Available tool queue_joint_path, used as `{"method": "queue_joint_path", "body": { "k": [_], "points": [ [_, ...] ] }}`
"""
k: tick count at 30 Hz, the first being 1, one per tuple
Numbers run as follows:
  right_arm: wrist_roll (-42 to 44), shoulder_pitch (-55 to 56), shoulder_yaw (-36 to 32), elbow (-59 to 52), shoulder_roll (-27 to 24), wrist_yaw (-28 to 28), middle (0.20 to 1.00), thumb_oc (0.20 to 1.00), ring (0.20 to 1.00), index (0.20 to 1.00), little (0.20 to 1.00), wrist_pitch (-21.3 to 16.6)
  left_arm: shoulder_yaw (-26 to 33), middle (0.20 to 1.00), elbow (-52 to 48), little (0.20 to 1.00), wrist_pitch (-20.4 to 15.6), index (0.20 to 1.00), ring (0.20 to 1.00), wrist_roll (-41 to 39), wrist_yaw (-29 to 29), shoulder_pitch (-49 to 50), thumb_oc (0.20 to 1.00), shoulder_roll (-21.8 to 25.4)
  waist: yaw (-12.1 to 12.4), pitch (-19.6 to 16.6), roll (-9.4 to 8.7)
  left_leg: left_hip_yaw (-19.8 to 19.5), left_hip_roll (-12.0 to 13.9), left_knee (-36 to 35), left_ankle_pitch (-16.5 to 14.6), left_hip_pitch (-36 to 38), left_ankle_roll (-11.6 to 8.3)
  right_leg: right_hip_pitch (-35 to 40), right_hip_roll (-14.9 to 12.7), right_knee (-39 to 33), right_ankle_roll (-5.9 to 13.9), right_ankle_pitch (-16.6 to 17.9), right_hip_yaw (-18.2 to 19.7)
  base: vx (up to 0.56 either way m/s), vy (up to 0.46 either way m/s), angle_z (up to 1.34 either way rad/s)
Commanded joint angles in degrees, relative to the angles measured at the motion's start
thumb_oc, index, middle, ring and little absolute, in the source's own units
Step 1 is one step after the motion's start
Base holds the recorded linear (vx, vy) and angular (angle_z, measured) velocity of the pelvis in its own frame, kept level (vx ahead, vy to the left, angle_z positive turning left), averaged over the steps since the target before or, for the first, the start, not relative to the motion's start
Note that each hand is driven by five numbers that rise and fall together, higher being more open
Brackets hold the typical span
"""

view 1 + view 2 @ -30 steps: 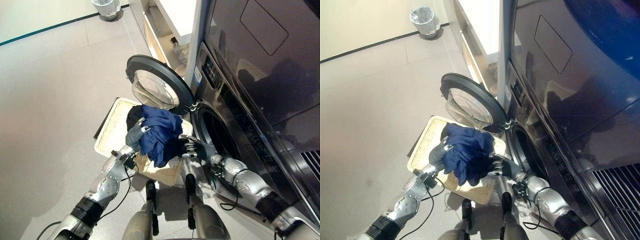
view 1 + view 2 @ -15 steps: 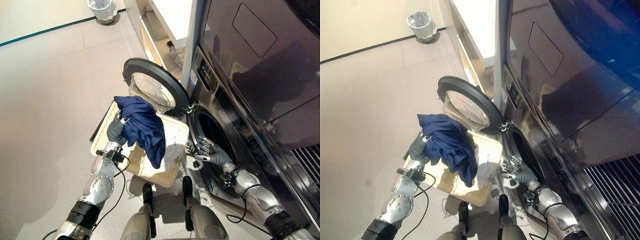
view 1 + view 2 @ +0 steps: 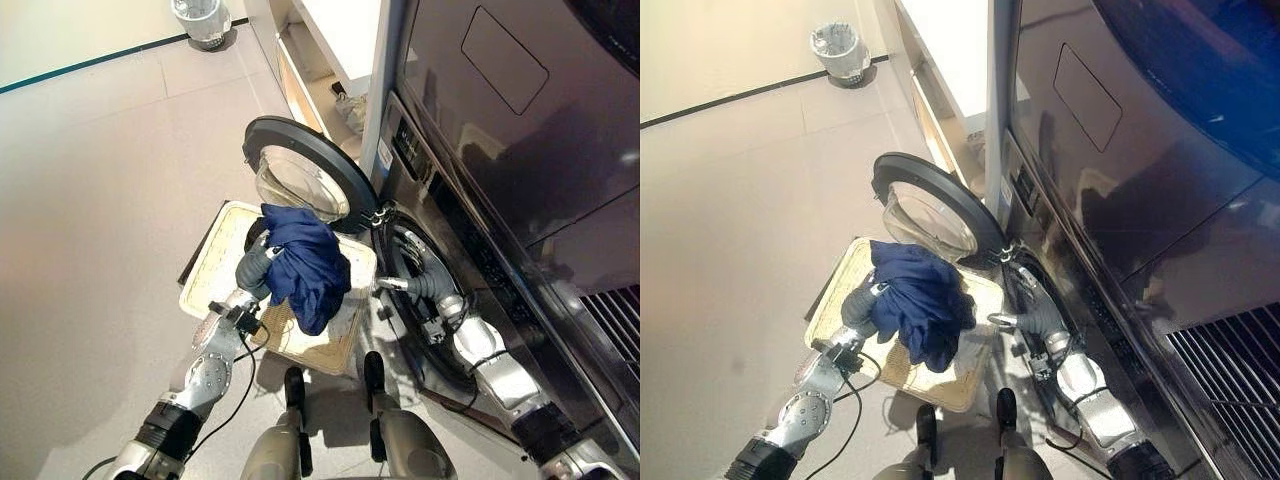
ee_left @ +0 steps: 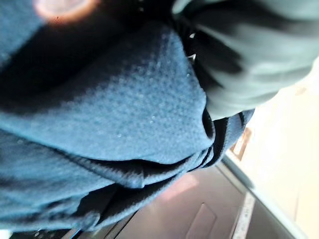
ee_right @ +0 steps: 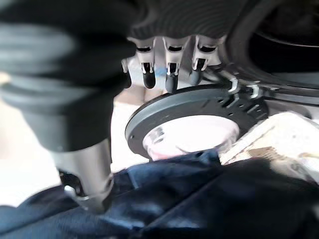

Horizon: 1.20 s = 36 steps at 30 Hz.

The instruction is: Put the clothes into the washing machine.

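The dark blue garment will drag an edge over the drum's rim when I push it in, because limp folds hang below my left gripper.
A dark blue garment hangs bunched from my left hand, whose fingers are curled round its top, above the cream woven basket on the floor. The garment lies right against that hand in the left wrist view. To the right, the washing machine's round door stands swung open, and the dark drum mouth sits to the right of it, nearer me. My right hand is at the drum's front rim, open, its fingers straight and holding nothing. The garment hangs just left of it.
A mesh waste bin stands far back on the tiled floor. A white shelf unit adjoins the machine behind the door. Another dark item lies in the basket behind my left hand. Open floor stretches to the left.
My left hand has carried the garment a little to the left and back again, over the basket. My right hand has risen to the drum's rim, with its thumb out towards the garment.
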Motion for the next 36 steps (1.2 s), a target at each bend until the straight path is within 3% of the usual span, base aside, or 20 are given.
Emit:
{"method": "queue_joint_path", "body": {
  "k": [1,4,7,10,12,15,24,26,31,36],
  "points": [
    [-5.4,-3.5,2.9,-1.7,-1.0,3.1,1.000,1.000,1.000,1.000,1.000,0.4,-1.2,0.200,-3.6,0.200,0.3,0.200,0.200,-0.8,-3.7,-4.0,0.200,0.1,0.8,-2.5,-0.04,1.1,-5.8,2.2,-5.7,-0.1,3.11,0.5,-0.8,2.5,3.05,-4.9,-1.7,-0.01,-0.016,0.17],
    [-6.4,-5.6,5.5,-1.4,-1.8,6.3,1.000,1.000,1.000,1.000,1.000,2.1,-2.2,0.200,-3.5,0.200,1.3,0.200,0.200,-0.7,-4.3,-5.0,0.200,0.4,1.2,-2.2,-0.14,0.8,-5.9,2.3,-5.7,-0.4,3.14,0.4,-0.9,2.6,3.01,-5.0,-2.0,-0.01,-0.016,0.08],
    [-4.3,-7.8,8.9,-1.0,-2.6,14.0,1.000,1.000,1.000,1.000,1.000,5.1,-3.8,0.200,-3.5,0.200,2.4,0.200,0.200,-0.3,-4.9,-6.5,0.200,0.9,1.6,-1.8,-0.40,0.5,-6.1,2.7,-5.7,-0.8,3.11,0.0,-1.1,3.0,2.98,-5.1,-2.3,-0.01,-0.022,0.06],
    [0.8,-9.1,11.3,-1.0,-3.0,21.0,1.000,1.000,1.000,1.000,1.000,8.9,-4.8,0.200,-3.5,0.200,3.1,0.200,0.200,-0.3,-5.1,-7.6,0.200,1.4,1.8,-1.4,-0.69,0.3,-6.2,2.9,-5.7,-1.2,3.05,-0.3,-1.1,3.2,2.94,-5.1,-2.4,0.00,-0.016,0.10],
    [6.1,-10.4,13.9,-0.9,-3.0,26.7,1.000,1.000,1.000,1.000,1.000,13.8,-6.4,0.200,-3.6,0.200,2.9,0.200,0.200,-0.6,-4.9,-9.1,0.200,2.1,2.1,-1.1,-1.02,0.0,-6.3,3.2,-5.7,-1.6,3.01,-0.6,-1.0,3.4,2.93,-5.1,-2.4,0.00,-0.023,0.12],
    [10.1,-10.9,16.1,-0.4,-2.6,30.0,1.000,1.000,1.000,1.000,1.000,16.7,-7.7,0.200,-3.9,0.200,2.5,0.200,0.200,-0.8,-4.7,-10.2,0.200,2.3,2.2,-0.7,-1.24,-0.1,-6.4,3.0,-5.4,-1.8,3.01,-0.9,-0.9,3.5,2.87,-5.0,-2.3,0.00,-0.010,0.03],
    [26.9,-11.8,18.8,0.0,0.1,34.4,1.000,1.000,1.000,1.000,1.000,21.6,-11.2,0.200,-3.9,0.200,1.0,0.200,0.200,-1.6,-2.1,-13.1,0.200,2.9,2.2,0.4,-1.40,0.0,-6.4,2.9,-4.9,-2.6,2.96,-1.7,-0.6,3.7,2.62,-4.7,-2.1,0.00,-0.001,0.00],
    [35.8,-11.0,18.6,-0.3,2.2,34.7,1.000,1.000,1.000,1.000,1.000,22.4,-12.1,0.200,-3.2,0.200,0.2,0.200,0.200,-1.3,-0.5,-13.4,0.200,2.6,2.2,0.7,-1.27,0.2,-6.4,3.0,-4.7,-3.1,2.95,-2.1,-0.5,3.7,2.55,-4.6,-2.0,0.00,0.000,0.00],
    [49.9,-8.3,16.9,-0.9,6.4,33.9,1.000,1.000,1.000,1.000,1.000,21.6,-12.0,0.200,-1.3,0.200,-1.4,0.200,0.200,-0.6,1.9,-12.9,0.200,2.1,2.0,1.6,-0.96,0.3,-6.6,3.1,-4.4,-4.0,2.99,-3.0,-0.5,3.2,2.49,-4.1,-1.9,0.00,0.000,0.00],
    [52.4,-6.7,15.8,-1.7,8.2,33.5,1.000,1.000,1.000,1.000,1.000,19.4,-10.8,0.200,0.5,0.200,-2.9,0.200,0.200,0.5,3.5,-11.4,0.200,1.8,1.9,2.5,-0.60,0.4,-6.7,2.5,-3.8,-5.0,2.91,-4.1,-0.6,2.5,2.56,-3.4,-2.2,-0.02,0.011,-0.04]
  ]
}}
